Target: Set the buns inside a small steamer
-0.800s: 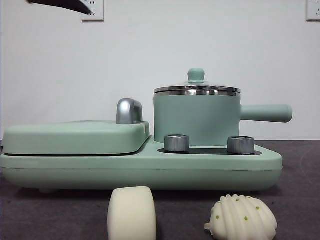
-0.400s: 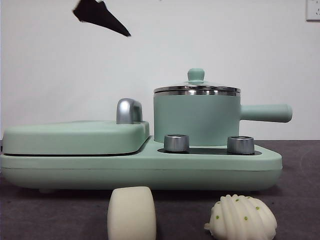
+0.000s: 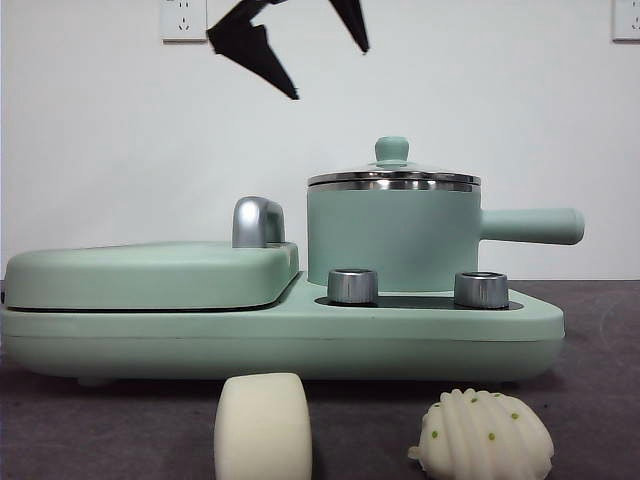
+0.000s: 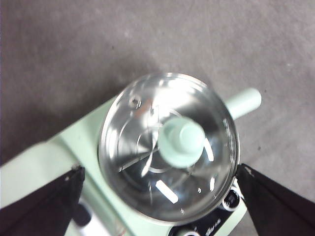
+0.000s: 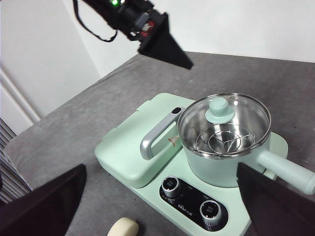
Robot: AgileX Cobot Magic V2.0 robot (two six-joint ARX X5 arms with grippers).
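The small steamer [image 3: 393, 238] should be empty when I lift the lid, because only shiny steel [image 4: 132, 143] shows through the lid's clear glass.
Two buns lie on the dark table in front of the appliance: a plain cream block [image 3: 263, 425] and a ridged shell-shaped one with green dots [image 3: 483, 435]. The small steamer [image 3: 392, 240], mint green with a side handle, stands on the base with its steel-rimmed lid [image 4: 147, 132] on. My left gripper [image 3: 330, 73] hangs open high above and slightly left of the lid's green knob [image 4: 183, 142], touching nothing. My right gripper [image 5: 161, 167] is open and empty, high over the table's near side. It is out of the front view.
A flat wide green griddle section [image 3: 150, 272] with a chrome handle [image 3: 258, 222] fills the appliance's left half. Two steel dials [image 3: 353, 286] [image 3: 481, 290] sit in front of the steamer. A white wall stands behind.
The left gripper has come in from the upper left, moving right and lower toward the space above the steamer; both its jaws now show. Buns and steamer have not moved.
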